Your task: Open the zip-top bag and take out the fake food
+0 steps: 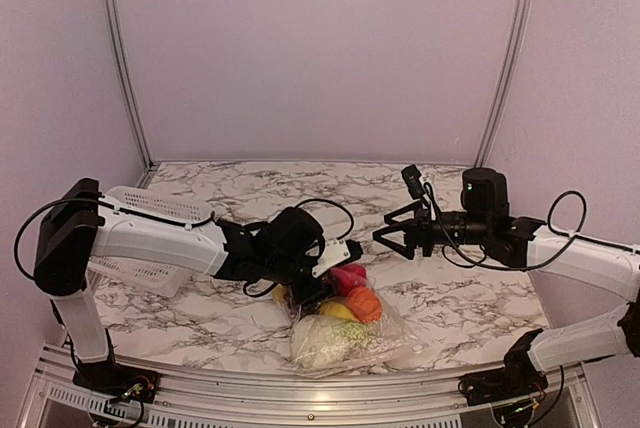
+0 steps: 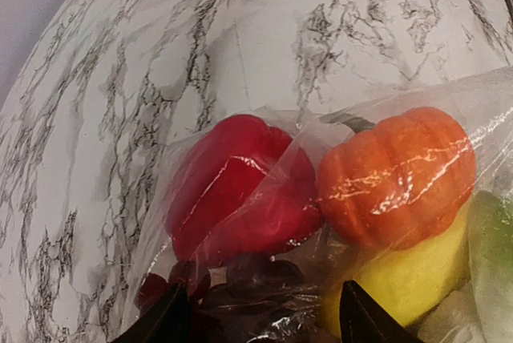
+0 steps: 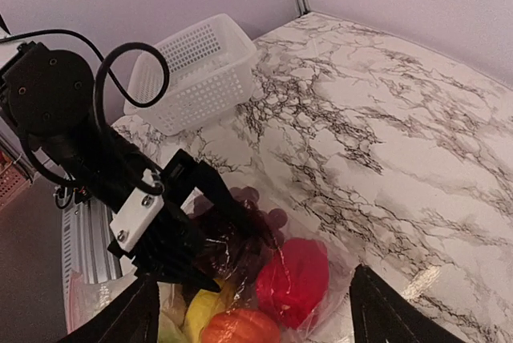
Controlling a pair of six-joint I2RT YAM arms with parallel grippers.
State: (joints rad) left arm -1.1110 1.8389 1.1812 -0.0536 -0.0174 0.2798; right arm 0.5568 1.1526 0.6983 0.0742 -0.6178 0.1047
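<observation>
Limp, empty plastic [image 1: 402, 342] lies spread out past the cauliflower, so the fake food [image 1: 347, 314] will come to rest at the bottom of the zip-top bag when I lift that loose end of the bag.
The clear zip-top bag [image 1: 398, 336] lies near the table's front edge, with fake food inside. In the left wrist view I see a red piece [image 2: 232, 191], an orange pumpkin [image 2: 393, 175], a yellow piece [image 2: 409, 279] and dark purple grapes [image 2: 248, 275] through the plastic. White cauliflower [image 1: 322, 341] fills the bag's near end. My left gripper [image 1: 318, 288] is low over the bag's far end, its jaws wide apart on either side of the grapes [image 3: 240, 235]. My right gripper [image 1: 395, 233] is open and empty, in the air above and to the right of the bag.
A white mesh basket [image 1: 150, 238] stands at the left, behind my left arm; it also shows in the right wrist view [image 3: 200, 70]. Marble tabletop [image 1: 300, 183] stretches behind the bag. The table's metal front rail [image 1: 300, 398] runs just below the bag.
</observation>
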